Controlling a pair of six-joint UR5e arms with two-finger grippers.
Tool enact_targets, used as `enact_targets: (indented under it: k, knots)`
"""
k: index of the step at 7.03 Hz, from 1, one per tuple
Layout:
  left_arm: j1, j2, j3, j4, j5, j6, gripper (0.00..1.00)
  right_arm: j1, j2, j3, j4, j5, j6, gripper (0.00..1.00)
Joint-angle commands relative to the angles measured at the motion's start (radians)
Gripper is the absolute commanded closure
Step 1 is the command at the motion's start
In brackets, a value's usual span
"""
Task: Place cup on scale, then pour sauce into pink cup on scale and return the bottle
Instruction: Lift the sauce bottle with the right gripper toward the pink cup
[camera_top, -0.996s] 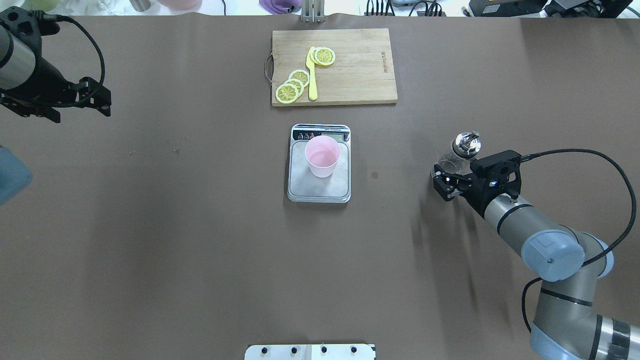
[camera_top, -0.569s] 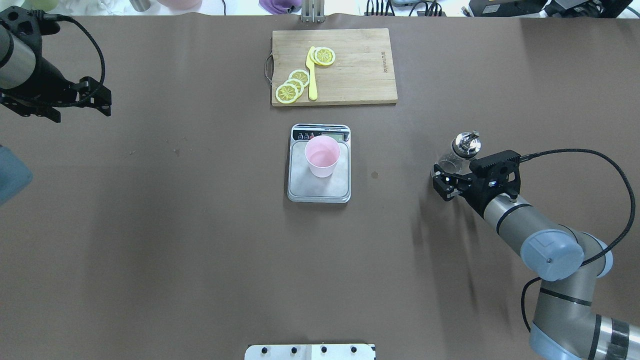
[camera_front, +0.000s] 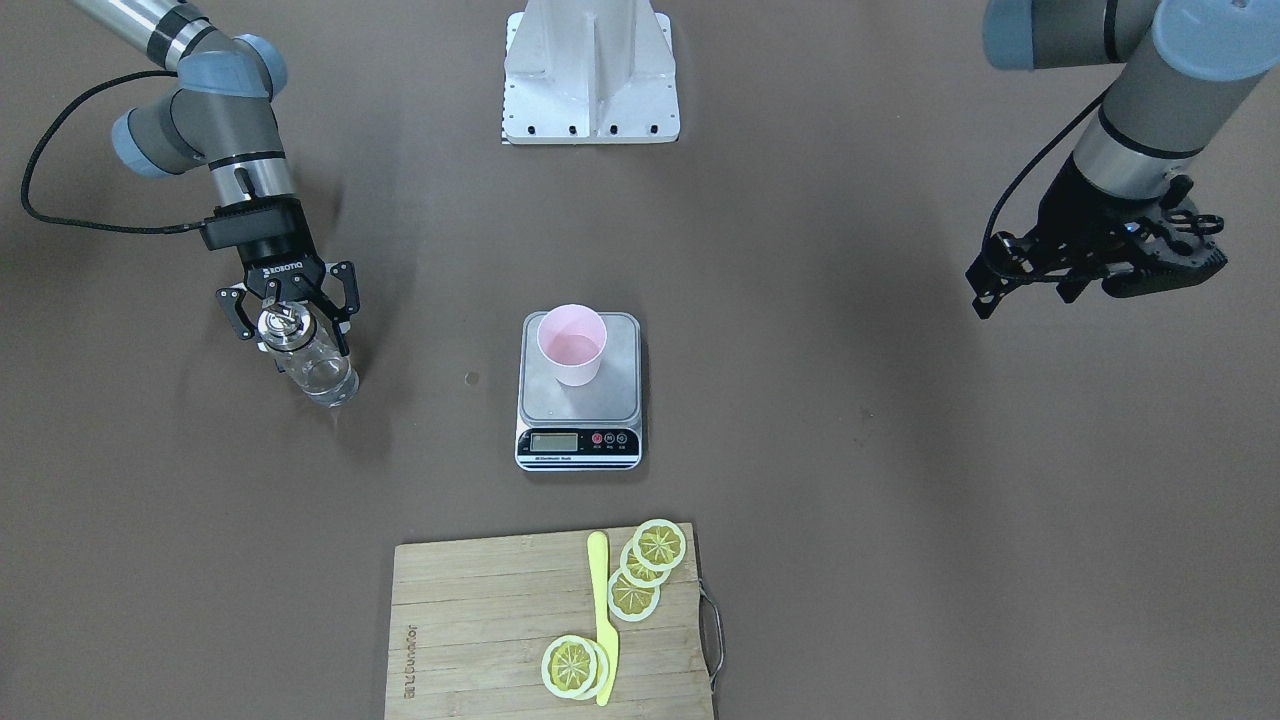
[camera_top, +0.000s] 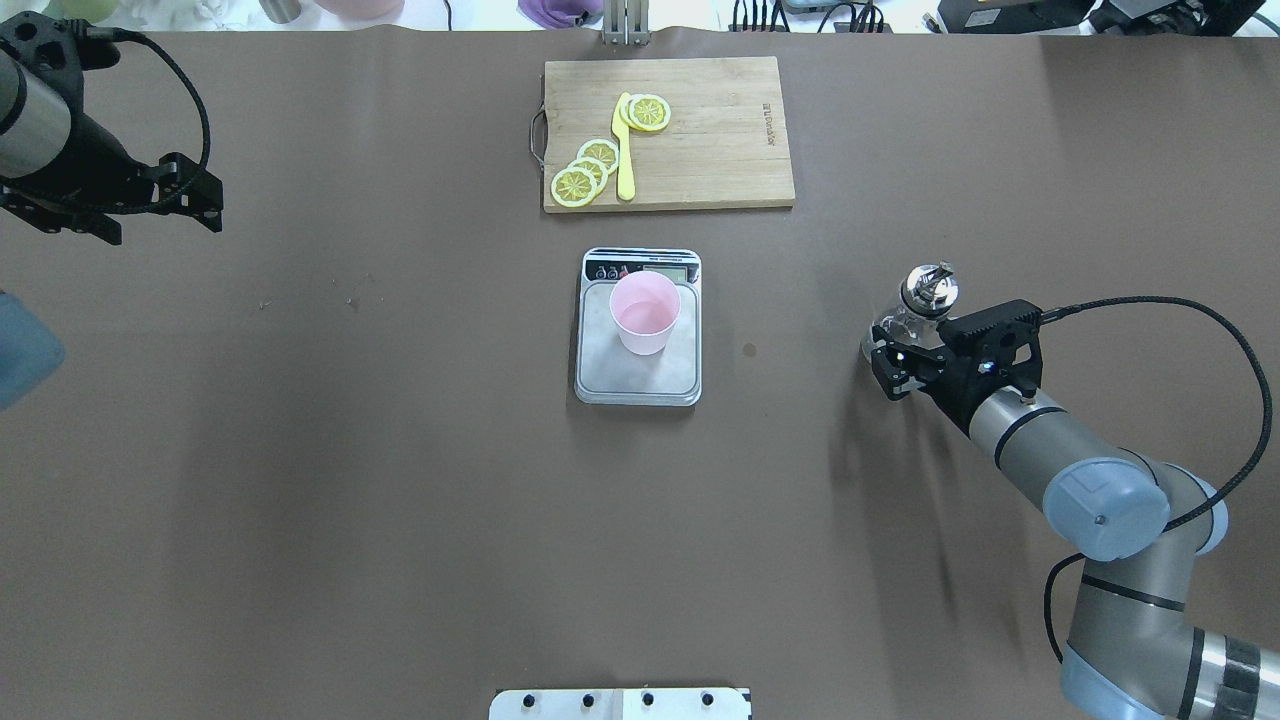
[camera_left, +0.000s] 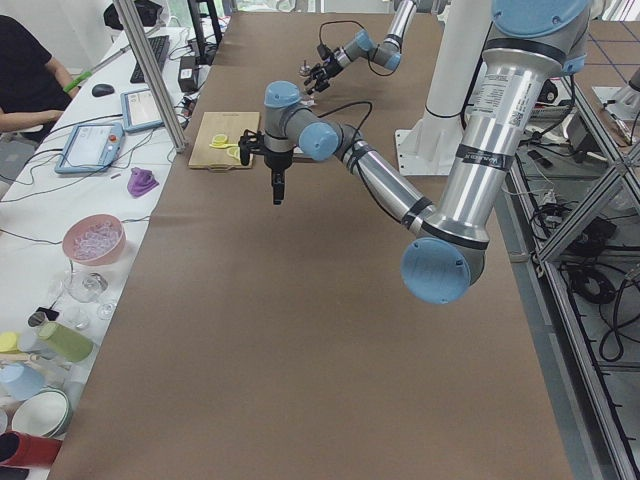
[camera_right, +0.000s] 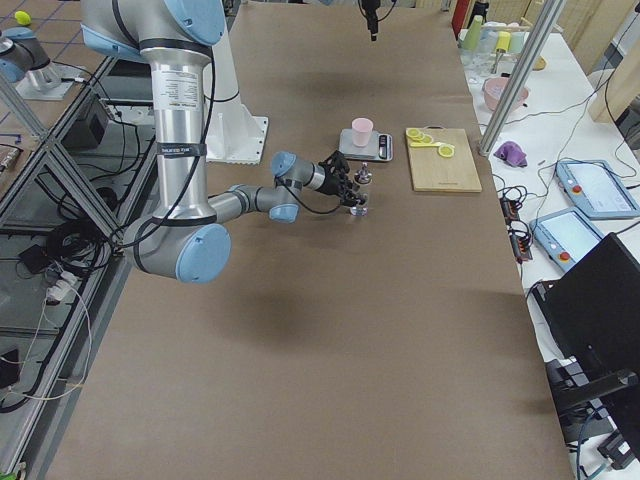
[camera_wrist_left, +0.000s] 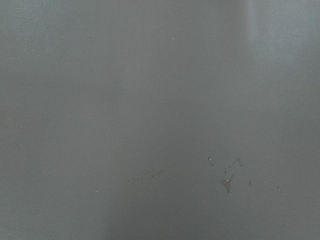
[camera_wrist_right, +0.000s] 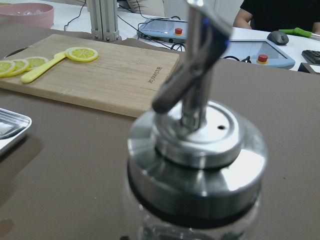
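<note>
The spout's silver flap (camera_wrist_right: 215, 41) is hinged on a pin, with its long arm hanging down (camera_wrist_right: 177, 90). The flap will swing open when I tilt the bottle.
The pale pink cup (camera_top: 645, 312) stands upright on the silver scale (camera_top: 638, 382) at the table's middle; both also show in the front view, cup (camera_front: 571, 345) on scale (camera_front: 580, 412). The clear glass bottle (camera_top: 915, 305) with its silver spout cap stands on the table to the right of the scale, and shows in the front view (camera_front: 318, 372). My right gripper (camera_top: 905, 348) is partly closed, its fingers holding the bottle. The right wrist view shows the cap (camera_wrist_right: 197, 145) very close. My left gripper (camera_top: 165, 225) is open and empty, high at the far left.
A wooden cutting board (camera_top: 720, 130) with lemon slices and a yellow knife lies beyond the scale. The robot's base plate (camera_top: 620, 703) is at the near edge. A small dark spot (camera_top: 749, 349) marks the cloth between scale and bottle.
My right gripper has closed on the bottle, which stays about where it was. The left arm, cup and scale have not moved.
</note>
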Motion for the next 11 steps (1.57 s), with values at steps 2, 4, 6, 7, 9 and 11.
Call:
enact_targets:
  k: [2, 4, 6, 7, 9, 11]
  knots:
    - [0.0, 0.0, 0.0, 0.0, 0.002, 0.0, 0.01, 0.01, 0.008, 0.002, -0.002, 0.007, -0.009, 0.87]
    - [0.0, 0.002, 0.0, 0.002, 0.002, 0.0, 0.01, 0.03, 0.016, 0.006, -0.009, 0.015, -0.038, 0.93]
    - [-0.002, 0.005, 0.0, 0.0, 0.002, 0.0, 0.01, 0.071, 0.054, 0.009, -0.028, 0.017, -0.118, 0.96]
    - [0.0, 0.006, -0.002, 0.002, 0.0, -0.002, 0.01, 0.094, 0.092, 0.034, -0.099, 0.018, -0.122, 0.96]
    - [0.0, 0.008, 0.003, 0.002, 0.0, -0.002, 0.01, 0.12, 0.164, 0.109, -0.301, 0.008, -0.259, 0.96]
    - [0.0, 0.008, 0.006, -0.002, 0.0, 0.0, 0.01, 0.133, 0.224, 0.112, -0.434, -0.037, -0.341, 0.96]
